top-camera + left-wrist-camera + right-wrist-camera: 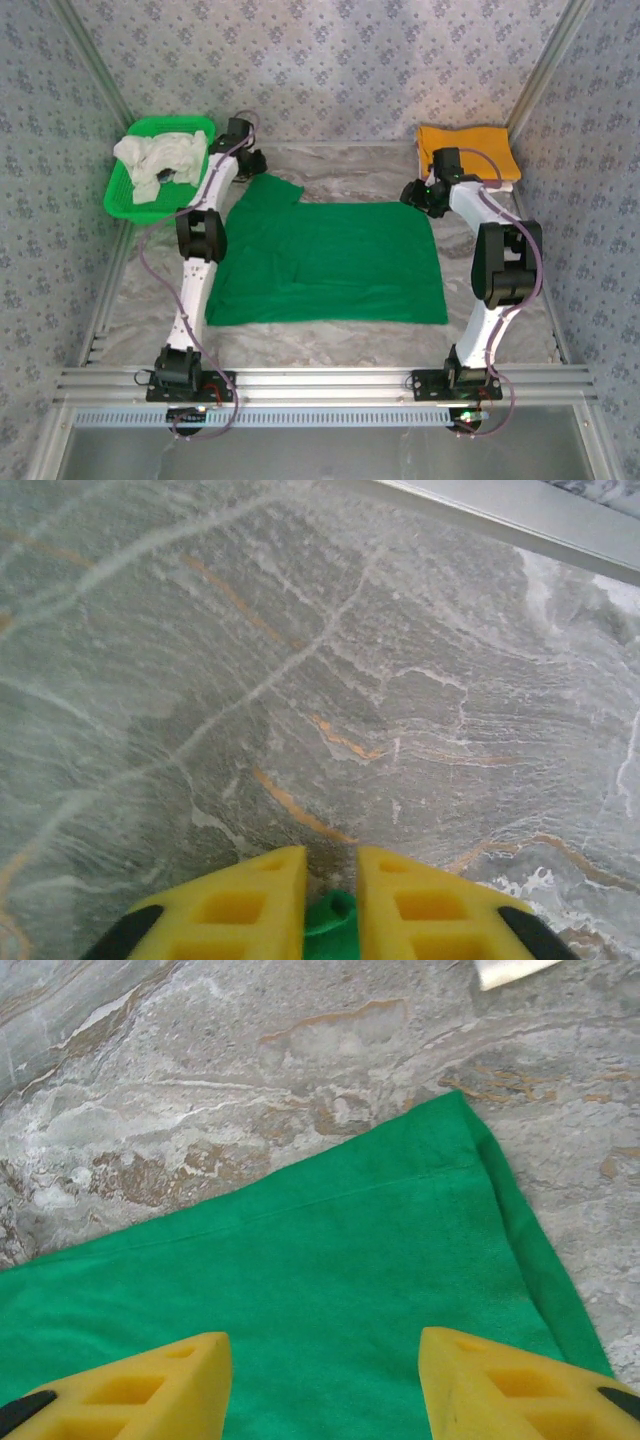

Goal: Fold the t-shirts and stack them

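The sleeve in my left gripper (274,189) sticks out past the far edge of the green t-shirt, so next my left gripper moves it back over the shirt's body (243,222) before the folding goes on.
A bright green t-shirt (330,262) lies spread flat on the marble table, one sleeve pointing to the far left. My left gripper (250,165) is at that sleeve end; in the left wrist view its yellow fingers (270,900) are slightly apart, with green cloth (330,925) showing in the gap. Above the shirt's far right corner, my right gripper (418,195) is open, and the green cloth (330,1260) lies flat under its gap (325,1350). An orange-yellow t-shirt (470,145) rests folded at the back right. Whitish t-shirts (160,158) lie crumpled in the basket.
The green mesh basket (118,200) stands at the back left beside the left arm. Patterned walls with metal posts close in the table on three sides, and a metal rail (320,380) runs along the near edge. Bare marble (500,330) lies right of the shirt.
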Available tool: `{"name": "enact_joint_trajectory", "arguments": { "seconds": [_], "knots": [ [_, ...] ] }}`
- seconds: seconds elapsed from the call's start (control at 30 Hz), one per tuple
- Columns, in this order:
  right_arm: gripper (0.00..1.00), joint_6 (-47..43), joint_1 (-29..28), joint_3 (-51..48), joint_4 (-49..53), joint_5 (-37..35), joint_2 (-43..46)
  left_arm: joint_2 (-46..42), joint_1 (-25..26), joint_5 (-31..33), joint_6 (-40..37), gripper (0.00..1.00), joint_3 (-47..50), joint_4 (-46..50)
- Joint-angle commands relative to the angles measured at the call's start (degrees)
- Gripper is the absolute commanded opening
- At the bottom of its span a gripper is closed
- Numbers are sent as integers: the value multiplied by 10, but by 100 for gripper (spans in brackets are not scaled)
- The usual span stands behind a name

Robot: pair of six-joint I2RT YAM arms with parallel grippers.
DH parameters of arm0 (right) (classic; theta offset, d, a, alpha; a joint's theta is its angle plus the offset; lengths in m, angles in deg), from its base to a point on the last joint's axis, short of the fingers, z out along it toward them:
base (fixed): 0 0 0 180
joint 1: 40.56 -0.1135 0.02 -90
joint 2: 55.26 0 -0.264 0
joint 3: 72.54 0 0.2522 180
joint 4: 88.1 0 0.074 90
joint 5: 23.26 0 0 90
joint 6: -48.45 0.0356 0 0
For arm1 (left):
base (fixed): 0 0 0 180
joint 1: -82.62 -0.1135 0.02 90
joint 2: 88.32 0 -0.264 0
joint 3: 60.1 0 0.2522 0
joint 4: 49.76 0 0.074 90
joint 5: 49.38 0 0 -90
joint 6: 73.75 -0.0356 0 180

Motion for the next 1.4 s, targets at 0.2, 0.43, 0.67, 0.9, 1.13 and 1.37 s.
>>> {"name": "enact_joint_trajectory", "arguments": {
  "seconds": [0.2,0.43,0.67,0.9,1.13,1.37],
  "knots": [
    [55,-6,21,106,123,-88,-58,-39,19,-51,-41,0,7,36],
    [56,-40,17,224,187,-108,-166,-146,20,-41,-54,0,119,-37],
    [57,-72,3,344,245,-109,-262,-224,20,-42,-61,0,226,-76],
    [52,-77,-7,384,258,-103,-299,-272,19,-29,-67,0,305,-123],
    [36,-82,-10,400,271,-92,-324,-272,14,-28,-73,0,322,-121],
    [22,-84,-8,406,271,-103,-331,-268,13,-20,-76,0,325,-127]
  ]
}}
